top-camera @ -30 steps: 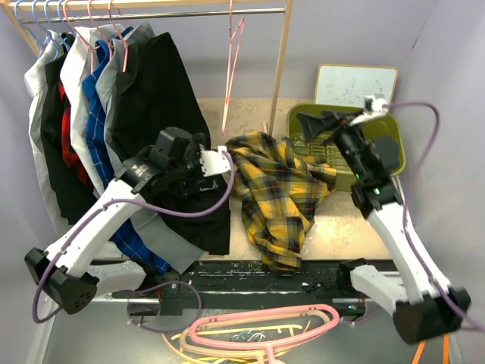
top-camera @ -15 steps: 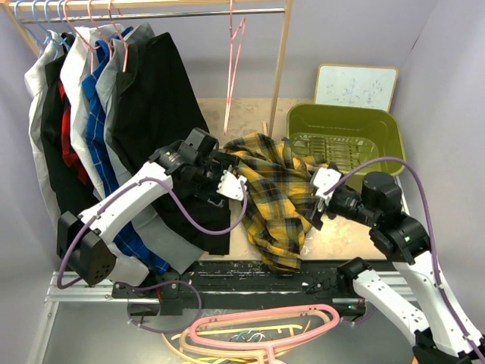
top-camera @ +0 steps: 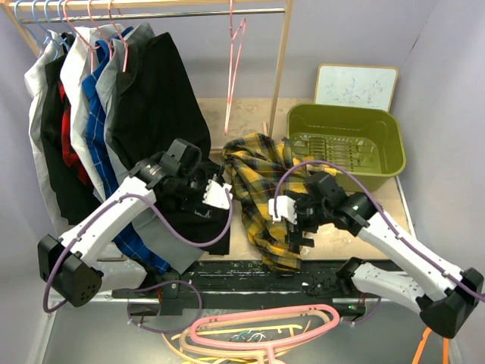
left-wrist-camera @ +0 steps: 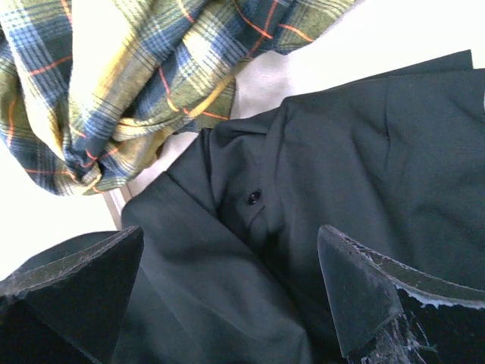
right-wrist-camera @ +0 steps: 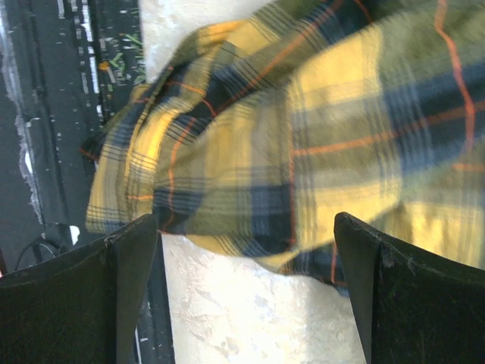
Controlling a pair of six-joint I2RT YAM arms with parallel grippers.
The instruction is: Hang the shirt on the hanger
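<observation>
The plaid shirt [top-camera: 267,201] has loose folds [top-camera: 254,159] lying over each other all through it, so I expect it to stay bunched up when I pull its edge over the black shirt.
The yellow and black plaid shirt [top-camera: 273,186] lies crumpled on the table's middle. It also shows in the left wrist view [left-wrist-camera: 129,83] and the right wrist view [right-wrist-camera: 303,136]. The thin pink wire hanger [top-camera: 233,64] hangs bare on the rail above it. My left gripper [top-camera: 221,196] is open and empty over the hem of a hanging black shirt [left-wrist-camera: 341,174], just left of the plaid shirt. My right gripper [top-camera: 286,220] is open and empty at the plaid shirt's lower right edge, above bare table [right-wrist-camera: 250,318].
Several shirts hang on the rail at the left [top-camera: 98,98]. A green bin [top-camera: 345,140] stands at the back right with a whiteboard [top-camera: 356,86] behind it. Thick pink hangers [top-camera: 261,330] lie below the table's near edge, beside a black rail [top-camera: 250,277].
My right arm has swung down from the bin to the plaid shirt's lower right edge. My left gripper moved toward the shirt, then drew back over the black shirt.
</observation>
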